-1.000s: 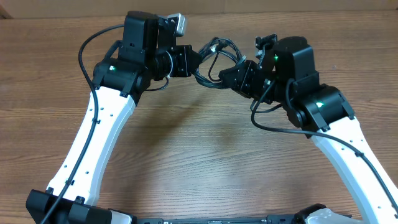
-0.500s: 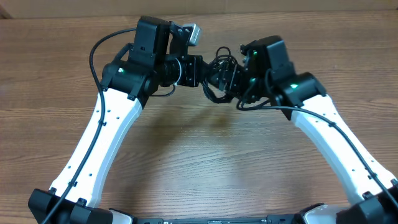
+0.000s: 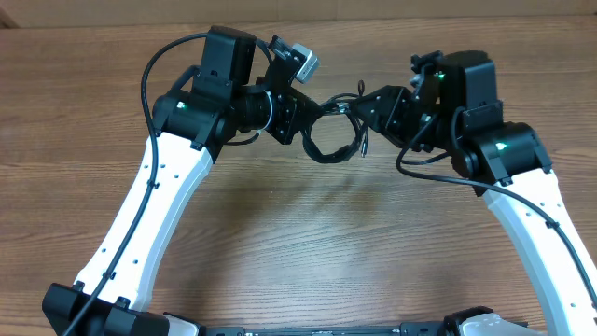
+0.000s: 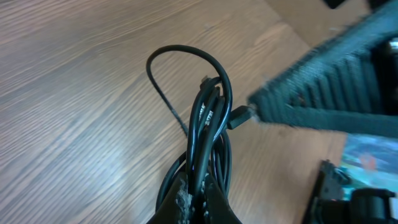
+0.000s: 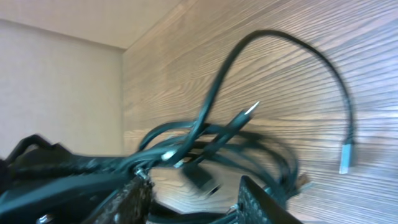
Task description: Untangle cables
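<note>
The robot's left gripper should pull the bundle [image 3: 328, 157] clear and turn it before the right gripper takes it, because strands of cable and a plug [image 5: 202, 178] crowd the right gripper's open fingers.
The cables [image 3: 328, 142] are a bundle of thin black cords held above the wooden table between the two arms. My left gripper [image 3: 300, 119] is shut on the bundle; in the left wrist view the cords [image 4: 210, 118] rise in a loop from its fingers [image 4: 198, 202]. My right gripper [image 3: 367, 105] is at the bundle's right end with its fingers [image 5: 198, 198] apart. Several strands [image 5: 217, 140] cross in front of them, and a blurred plug lies between them. A metal-tipped plug end [image 5: 344, 160] hangs free.
The wooden table [image 3: 308, 243] lies under both arms. A pale wall [image 5: 56, 81] runs along its far edge. Thick black wires [image 3: 154, 65] are fixed to the arms. The right gripper's ribbed finger [image 4: 336, 87] fills the left wrist view's upper right.
My right arm has pulled back to the right, away from the left gripper. The bundle has drawn out between the two, and a loop now hangs lower. The left gripper keeps its hold.
</note>
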Robot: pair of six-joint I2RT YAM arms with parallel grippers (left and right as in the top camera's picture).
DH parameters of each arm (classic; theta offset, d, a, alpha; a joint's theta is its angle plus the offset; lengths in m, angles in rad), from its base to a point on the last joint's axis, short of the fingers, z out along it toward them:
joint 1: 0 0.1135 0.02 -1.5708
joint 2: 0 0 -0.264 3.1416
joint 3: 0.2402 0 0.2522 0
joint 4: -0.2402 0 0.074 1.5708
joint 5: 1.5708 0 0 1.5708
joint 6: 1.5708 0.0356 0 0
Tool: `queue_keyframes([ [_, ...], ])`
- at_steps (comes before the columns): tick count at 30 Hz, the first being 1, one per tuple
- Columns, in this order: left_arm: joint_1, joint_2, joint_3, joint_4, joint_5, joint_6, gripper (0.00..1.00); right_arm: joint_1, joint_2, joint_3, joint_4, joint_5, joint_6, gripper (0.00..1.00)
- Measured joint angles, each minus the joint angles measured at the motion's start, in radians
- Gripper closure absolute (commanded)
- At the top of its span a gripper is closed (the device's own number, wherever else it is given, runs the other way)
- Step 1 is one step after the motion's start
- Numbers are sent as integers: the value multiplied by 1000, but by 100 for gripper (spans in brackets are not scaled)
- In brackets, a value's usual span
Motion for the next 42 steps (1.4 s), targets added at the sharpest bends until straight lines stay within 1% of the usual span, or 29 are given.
queue_keyframes([
  [2,13,0,0,8,62,-10,96,-14,0,0,-14,-5,-4,59],
  [5,56,0,0,71,90,-151,96,-14,0,0,-22,-39,-37,59],
  [6,77,0,0,90,90,-229,96,-14,0,0,-23,-47,-45,59],
  [8,113,0,0,87,72,-396,96,-13,0,0,-24,-72,-90,59],
  [9,124,0,0,80,61,-462,96,-13,0,0,-25,-82,-122,59],
  [10,131,0,0,60,39,-563,96,-13,0,0,-24,-89,-166,59],
  [11,130,0,0,31,20,-695,96,-13,0,0,-24,-98,-249,59],
  [13,128,1,0,-29,4,-942,96,-4,0,0,-22,-104,-357,58],
  [14,128,1,0,-65,1,-1041,96,13,0,0,-20,-106,-412,58],
  [15,128,1,0,-85,-3,-1099,96,33,0,0,-18,-107,-447,54],
  [16,128,1,0,-107,-3,-1167,96,44,0,0,-17,-108,-462,52],
  [18,128,1,0,-131,-3,-1256,96,69,0,0,-16,-112,-503,51],
  [19,128,1,0,-151,-3,-1289,96,72,0,0,-17,-117,-514,49],
  [21,128,1,0,-171,-4,-1362,96,72,0,0,-2,-142,-490,49],
  [23,128,1,0,-182,-24,-1381,96,72,0,0,7,-150,-414,48],
  [24,128,1,0,-195,-40,-1390,96,72,0,0,6,-149,-386,46],
  [25,128,1,0,-200,-45,-1401,96,73,0,2,-42,-98,-272,41],
  [26,128,1,0,-220,-52,-1424,96,72,0,2,-86,-39,-180,40],
  [28,128,1,0,-269,-56,-1482,96,72,1,2,-145,89,-67,39],
  [29,128,1,0,-287,-57,-1525,96,72,4,2,-153,135,-47,36],
  [30,128,1,0,-290,-56,-1561,96,70,10,2,-152,165,-55,34],
  [31,128,1,0,-288,-53,-1608,96,68,26,2,-150,188,-104,33],
  [33,128,1,0,-285,-47,-1680,96,65,94,2,-150,209,-261,33],
  [36,129,1,0,-270,-40,-1745,96,61,163,2,-126,166,-463,33],
  [38,138,1,0,-256,-20,-1759,96,48,163,2,-105,144,-504,33],
  [40,158,1,0,-256,6,-1763,96,3,167,2,-96,129,-530,34],
  [42,172,1,0,-242,21,-1755,96,-37,220,2,-71,118,-518,37],
])
